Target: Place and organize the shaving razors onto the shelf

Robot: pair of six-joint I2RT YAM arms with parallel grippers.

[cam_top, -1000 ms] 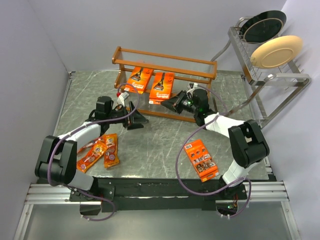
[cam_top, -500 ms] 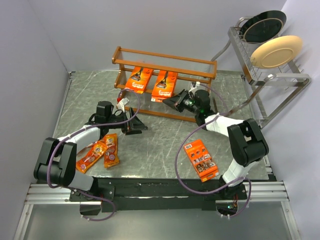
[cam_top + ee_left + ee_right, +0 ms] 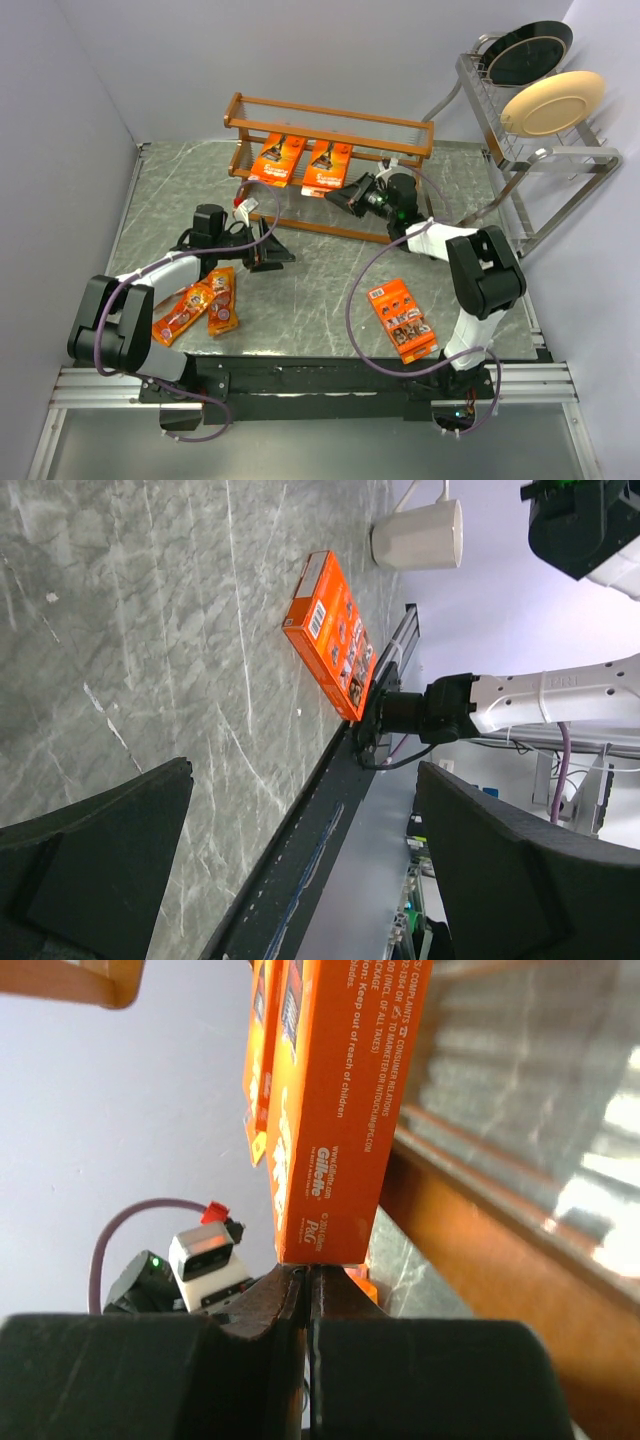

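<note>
My right gripper is to deal with the third orange box, which lies flat with its back side (image 3: 403, 321) up. It should raise its long side (image 3: 419, 312) and tip the box upright before putting it on the shelf.
The orange-brown shelf (image 3: 395, 128) stands at the back of the table. Two large orange razor boxes lean on it, one on the left (image 3: 279, 160) and one on the right (image 3: 328, 166). My right gripper (image 3: 336, 196) is shut, its tips against the lower edge of the right box (image 3: 340, 1110); the jaws are pressed together under it (image 3: 308, 1270). A third large box (image 3: 402, 320) lies flat at the front right and also shows in the left wrist view (image 3: 330, 630). Three small blister packs (image 3: 197, 305) lie at the front left. My left gripper (image 3: 283, 252) is open and empty above the table (image 3: 300, 810).
A silver plate rack (image 3: 540, 160) with a black plate (image 3: 528, 52) and a cream plate (image 3: 552, 102) stands at the back right. Purple cables (image 3: 365, 300) loop over the table near the third box. The shelf's front rail (image 3: 500, 1250) is beside my right fingers.
My right gripper has moved back, and the right box has shifted further onto the shelf. My left gripper has moved down a little.
</note>
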